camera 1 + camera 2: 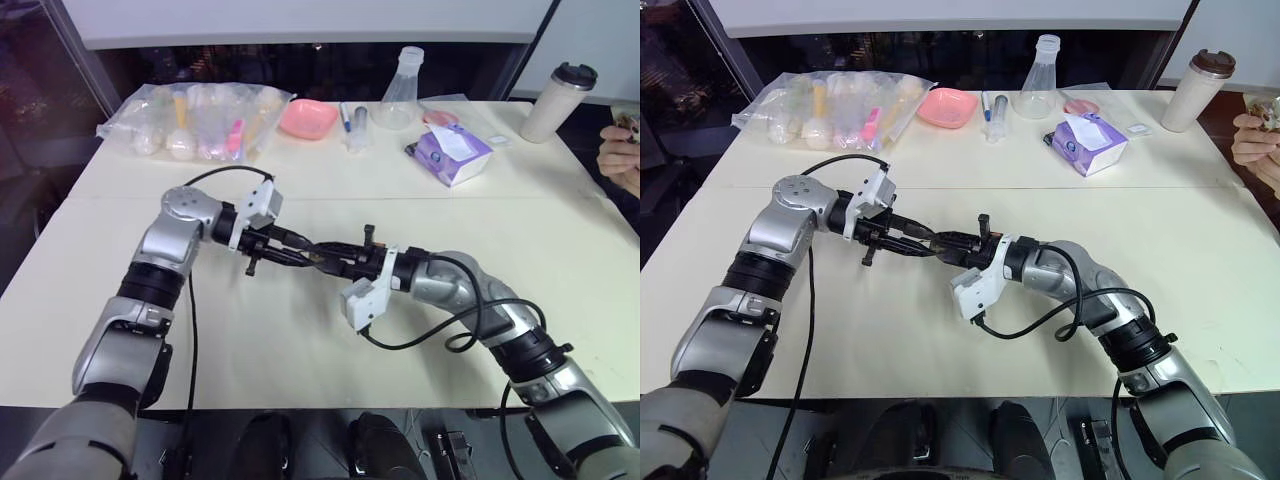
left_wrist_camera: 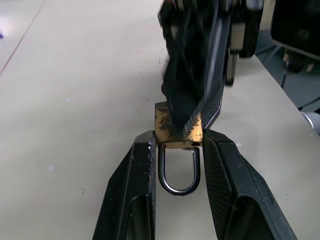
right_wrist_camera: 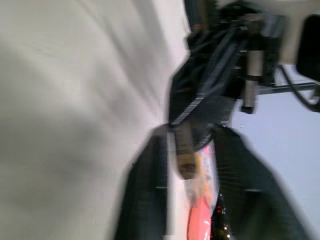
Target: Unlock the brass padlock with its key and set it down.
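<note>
My left gripper is pinching the padlock's body (image 2: 163, 125) with the shackle inside its fingers. It should open, back away and push the shackle aside (image 2: 179, 191) with closed fingers.
The brass padlock (image 2: 164, 131) hangs above the middle of the table, pinched by its body between the fingers of my left gripper (image 2: 178, 144). Its silvery shackle (image 2: 179, 175) is a closed loop pointing back toward the left wrist. My right gripper (image 2: 186, 122) comes in from the opposite side, and its fingers are closing on the padlock's far end. In the head views the left gripper (image 1: 296, 254) and the right gripper (image 1: 322, 260) meet tip to tip over the table (image 1: 300, 370). The key is hidden. The right wrist view is blurred, with a small brass thing (image 3: 187, 161) between the fingers.
Along the far edge lie a clear bag of items (image 1: 200, 120), a pink bowl (image 1: 307, 118), a syringe (image 1: 350, 125), a flask (image 1: 400, 90), a purple tissue box (image 1: 452, 152) and a tumbler (image 1: 558, 100). A person's hand (image 1: 620, 152) shows at the far right.
</note>
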You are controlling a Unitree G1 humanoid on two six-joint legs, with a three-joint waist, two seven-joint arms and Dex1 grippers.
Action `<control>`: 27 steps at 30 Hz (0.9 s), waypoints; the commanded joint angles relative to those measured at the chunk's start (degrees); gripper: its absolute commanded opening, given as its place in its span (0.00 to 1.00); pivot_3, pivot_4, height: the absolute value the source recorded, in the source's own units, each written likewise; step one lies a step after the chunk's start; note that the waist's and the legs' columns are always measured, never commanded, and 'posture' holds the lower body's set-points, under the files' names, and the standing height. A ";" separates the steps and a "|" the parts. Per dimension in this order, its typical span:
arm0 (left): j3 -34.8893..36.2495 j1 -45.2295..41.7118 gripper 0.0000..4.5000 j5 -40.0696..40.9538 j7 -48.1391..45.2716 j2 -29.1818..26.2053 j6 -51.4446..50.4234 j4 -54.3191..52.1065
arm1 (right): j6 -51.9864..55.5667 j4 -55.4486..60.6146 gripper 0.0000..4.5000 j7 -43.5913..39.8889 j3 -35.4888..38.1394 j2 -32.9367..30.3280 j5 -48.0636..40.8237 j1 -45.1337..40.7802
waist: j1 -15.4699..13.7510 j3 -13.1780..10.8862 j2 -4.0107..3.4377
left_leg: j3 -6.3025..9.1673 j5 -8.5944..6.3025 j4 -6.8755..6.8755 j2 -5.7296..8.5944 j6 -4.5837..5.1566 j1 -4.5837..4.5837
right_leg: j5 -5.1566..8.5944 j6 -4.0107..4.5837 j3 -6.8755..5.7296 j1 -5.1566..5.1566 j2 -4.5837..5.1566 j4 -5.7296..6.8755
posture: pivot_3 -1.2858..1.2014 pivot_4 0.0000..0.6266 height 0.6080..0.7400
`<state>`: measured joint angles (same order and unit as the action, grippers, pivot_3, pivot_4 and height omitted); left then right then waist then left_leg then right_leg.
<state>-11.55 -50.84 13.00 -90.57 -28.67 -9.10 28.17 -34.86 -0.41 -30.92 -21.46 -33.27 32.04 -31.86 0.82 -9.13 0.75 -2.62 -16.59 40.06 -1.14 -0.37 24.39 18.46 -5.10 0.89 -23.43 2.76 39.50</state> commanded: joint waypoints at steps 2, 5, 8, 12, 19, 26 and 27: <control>0.15 -1.07 0.16 0.14 0.01 0.07 0.16 -0.93 | -0.87 1.62 0.02 1.14 1.19 0.43 -0.98 -1.29 | 0.00 0.00 0.00 | 0.00 0.00 0.00 0.00 0.00 0.00 | 0.00 0.00 0.00 0.00 0.00 0.00 | 0.52 0.24 0.81; 0.11 -0.86 0.16 0.21 -0.12 -0.05 -0.10 -1.47 | -0.92 1.45 0.02 1.22 1.30 0.42 -0.91 -1.34 | -0.02 0.00 0.00 | 0.00 0.00 0.00 0.00 0.00 0.00 | 0.00 0.00 0.00 0.00 0.00 0.00 | 0.52 0.24 0.81; 0.03 -0.66 0.16 0.00 -0.06 -0.13 0.16 -1.70 | -0.97 1.15 0.02 1.27 1.39 0.39 -0.86 -1.48 | -0.01 0.00 0.00 | 0.00 0.00 0.00 0.00 0.00 0.00 | 0.00 0.00 0.00 0.00 0.00 0.00 | 0.52 0.24 0.81; -0.39 -0.15 0.39 -0.72 0.07 -0.66 0.52 -1.94 | -0.85 1.02 0.00 1.28 1.49 0.37 -0.84 -1.47 | -0.01 0.00 0.00 | 0.00 0.00 0.00 0.00 0.00 0.00 | 0.00 0.00 0.00 0.00 0.00 0.00 | 0.52 0.24 0.81; 1.18 -0.08 0.99 0.60 0.71 -1.25 -0.34 -3.04 | -0.54 0.82 0.00 1.22 1.54 0.25 -0.92 -1.37 | -0.01 0.00 0.00 | 0.00 0.00 0.00 0.00 0.00 0.00 | 0.00 0.00 0.00 0.00 0.01 0.00 | 0.52 0.24 0.81; 6.08 -0.82 0.99 5.50 3.12 -3.89 -6.90 -7.38 | -0.18 0.78 0.00 1.32 1.87 -0.07 -1.11 -0.40 | 0.04 0.00 0.00 | 0.00 0.00 0.00 -0.01 0.00 0.00 | 0.00 0.00 0.00 -0.01 0.00 0.00 | 0.52 0.24 0.81; 7.14 -0.78 0.99 6.84 3.13 -4.88 -9.12 -8.60 | -0.08 0.81 0.00 1.38 1.91 -0.06 -1.08 -0.29 | 0.08 0.00 0.00 | 0.00 0.00 0.00 -0.01 0.00 0.01 | 0.00 0.00 0.01 -0.01 0.01 0.01 | 0.52 0.24 0.81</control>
<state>-7.91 -50.39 16.72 -88.10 -31.91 -15.14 22.84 -35.13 -0.48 -30.58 -21.44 -33.10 32.35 -32.04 0.90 -9.13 0.75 -2.61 -16.59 40.06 -1.15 -0.37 24.39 18.46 -5.10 0.91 -23.43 2.78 39.51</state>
